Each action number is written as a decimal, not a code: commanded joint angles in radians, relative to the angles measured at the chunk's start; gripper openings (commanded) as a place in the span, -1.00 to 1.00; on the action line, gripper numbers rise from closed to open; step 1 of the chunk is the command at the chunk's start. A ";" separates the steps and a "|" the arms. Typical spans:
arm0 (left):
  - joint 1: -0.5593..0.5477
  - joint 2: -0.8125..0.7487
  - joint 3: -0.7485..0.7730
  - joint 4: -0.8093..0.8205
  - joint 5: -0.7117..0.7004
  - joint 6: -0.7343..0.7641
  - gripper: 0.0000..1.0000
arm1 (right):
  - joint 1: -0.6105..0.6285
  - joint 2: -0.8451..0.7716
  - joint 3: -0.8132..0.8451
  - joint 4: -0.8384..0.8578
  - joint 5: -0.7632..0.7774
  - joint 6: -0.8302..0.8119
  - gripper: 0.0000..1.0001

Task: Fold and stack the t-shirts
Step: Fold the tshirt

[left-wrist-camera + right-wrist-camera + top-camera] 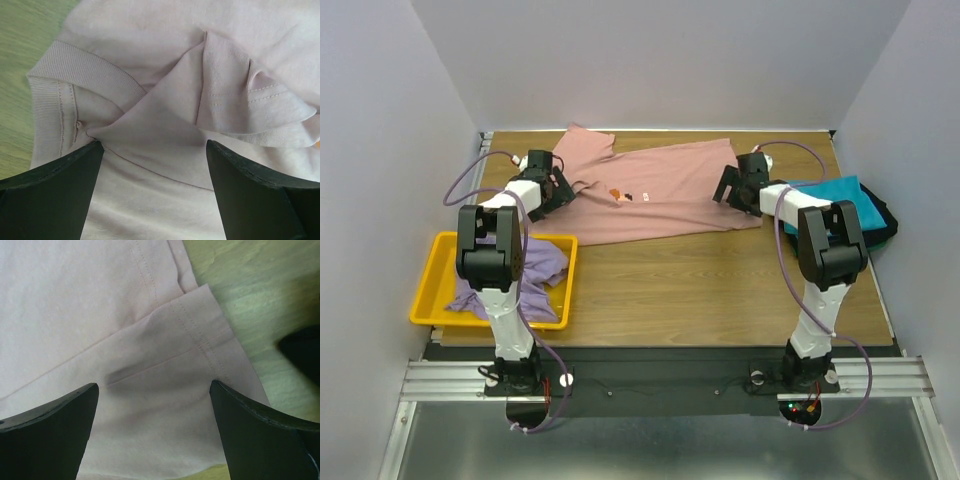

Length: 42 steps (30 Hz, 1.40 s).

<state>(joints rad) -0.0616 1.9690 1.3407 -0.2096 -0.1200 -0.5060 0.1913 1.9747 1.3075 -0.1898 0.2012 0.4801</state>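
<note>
The sleeve lies bunched (247, 102) on the dusty pink t-shirt near its collar, so next my left gripper straightens it first while my right gripper stays at the hem (728, 224).
A dusty pink t-shirt (660, 195) with a small chest print lies spread across the back of the table. My left gripper (552, 192) is open over its collar end; the left wrist view shows the ribbed collar (85, 75) and a folded sleeve (250, 100) between wide jaws. My right gripper (735, 190) is open over the shirt's hem corner (200, 335) at the right. A lavender t-shirt (535, 265) lies crumpled in the yellow bin. A teal t-shirt (840, 205) lies on a black t-shirt (885, 220) at the right edge.
The yellow plastic bin (430, 290) stands at the front left, by the left arm. The teal and black stack is close beside the right arm. Bare wood (720, 280) shows at the front middle. White walls close in the table on three sides.
</note>
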 commanded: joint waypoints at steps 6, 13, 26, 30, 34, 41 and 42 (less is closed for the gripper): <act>0.028 -0.016 -0.031 -0.018 0.008 -0.003 0.94 | -0.035 -0.025 -0.005 -0.027 -0.035 -0.051 1.00; 0.005 -0.136 0.001 -0.016 0.060 0.024 0.95 | 0.003 -0.150 -0.025 -0.025 -0.118 -0.107 1.00; -0.138 -0.026 0.287 -0.106 0.013 0.052 0.94 | 0.074 -0.143 -0.194 0.036 -0.109 -0.054 1.00; -0.165 0.086 0.449 -0.174 -0.026 0.084 0.94 | 0.074 -0.106 -0.202 0.038 -0.102 -0.037 1.00; -0.198 0.187 0.592 -0.244 -0.063 0.124 0.93 | 0.074 -0.080 -0.208 0.038 -0.088 -0.029 1.00; -0.216 0.241 0.614 -0.283 -0.122 0.144 0.86 | 0.073 -0.076 -0.217 0.035 -0.075 -0.029 1.00; -0.218 0.249 0.617 -0.280 -0.142 0.147 0.80 | 0.074 -0.076 -0.217 0.036 -0.074 -0.029 1.00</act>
<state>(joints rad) -0.2768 2.2318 1.9118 -0.4553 -0.1841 -0.3939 0.2733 1.8454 1.1164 -0.1120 0.1093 0.4385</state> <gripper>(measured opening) 0.933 0.997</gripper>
